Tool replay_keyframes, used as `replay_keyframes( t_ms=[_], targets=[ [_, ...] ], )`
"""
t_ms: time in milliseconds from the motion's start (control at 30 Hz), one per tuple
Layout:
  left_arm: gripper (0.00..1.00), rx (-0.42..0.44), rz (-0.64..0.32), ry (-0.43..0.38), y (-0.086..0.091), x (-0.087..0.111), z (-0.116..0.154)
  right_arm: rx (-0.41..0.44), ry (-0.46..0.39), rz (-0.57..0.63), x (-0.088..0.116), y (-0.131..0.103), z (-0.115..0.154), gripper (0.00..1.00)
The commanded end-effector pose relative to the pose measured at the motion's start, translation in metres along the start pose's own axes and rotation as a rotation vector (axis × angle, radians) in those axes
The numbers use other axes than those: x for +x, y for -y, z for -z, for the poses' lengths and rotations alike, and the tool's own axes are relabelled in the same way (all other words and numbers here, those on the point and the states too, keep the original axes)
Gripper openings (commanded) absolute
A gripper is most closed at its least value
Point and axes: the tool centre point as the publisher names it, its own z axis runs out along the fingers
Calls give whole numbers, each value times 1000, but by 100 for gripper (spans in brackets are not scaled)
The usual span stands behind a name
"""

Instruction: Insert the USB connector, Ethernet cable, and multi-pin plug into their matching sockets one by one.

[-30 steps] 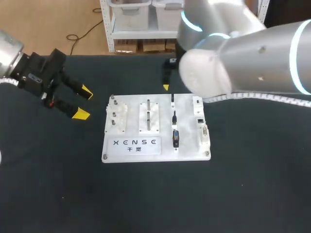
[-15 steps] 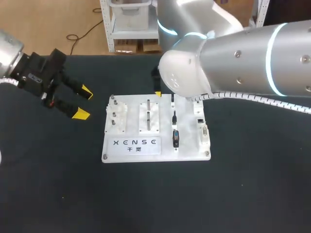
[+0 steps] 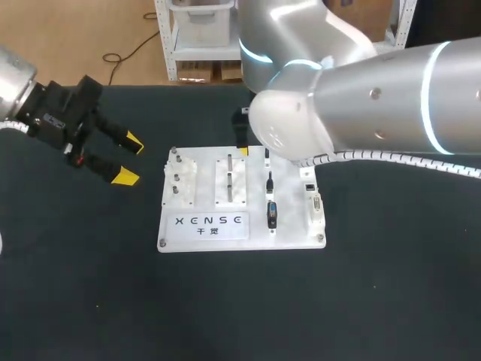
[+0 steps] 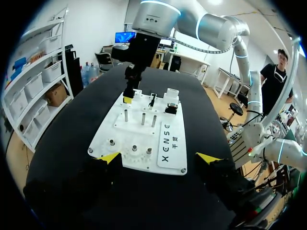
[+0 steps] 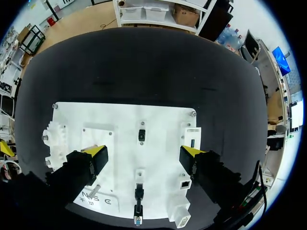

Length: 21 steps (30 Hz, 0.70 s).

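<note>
The USB connector (image 5: 142, 135) will slide out alone when I lift and leave its white holder behind, because a screw (image 5: 142, 123) fastens that holder to the board.
The white board (image 3: 293, 226) lies mid-table. In a column on it stand the small USB connector (image 3: 267, 156), the Ethernet cable (image 3: 269, 183) and the dark multi-pin plug (image 3: 272, 215). Their sockets (image 3: 310, 186) run along the board's right edge. My right gripper (image 5: 144, 153) hangs open above the board (image 5: 120, 120), with the USB connector (image 5: 141, 135) just ahead between its fingers and touching neither. The Ethernet cable (image 5: 138, 193) and the sockets (image 5: 184, 182) lie under it. In the head view only one of its fingertips (image 3: 242, 151) shows. My left gripper (image 3: 128, 159) is open and empty, left of the board.
Short metal pegs and clear blocks (image 3: 180, 180) occupy the board's left half. The right arm's big grey body (image 3: 361, 113) hides the table's far right. Black tabletop (image 3: 225, 308) surrounds the board.
The right arm has swung left along the board's far edge, and its yellow tip now sits over the board's far rim. The left arm has not moved.
</note>
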Motion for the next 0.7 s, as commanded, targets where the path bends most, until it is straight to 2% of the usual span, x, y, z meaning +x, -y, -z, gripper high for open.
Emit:
replay_keyframes(
  t_ms=[33,367,700],
  targets=[
    [100,0,-2,2,0,1,0,-2,10,-2,4,2,1,100],
    [100,0,-2,2,0,1,0,-2,10,-2,4,2,1,100],
    [100,0,-2,2,0,1,0,41,-23,-80,-2,4,-12,100]
  ],
)
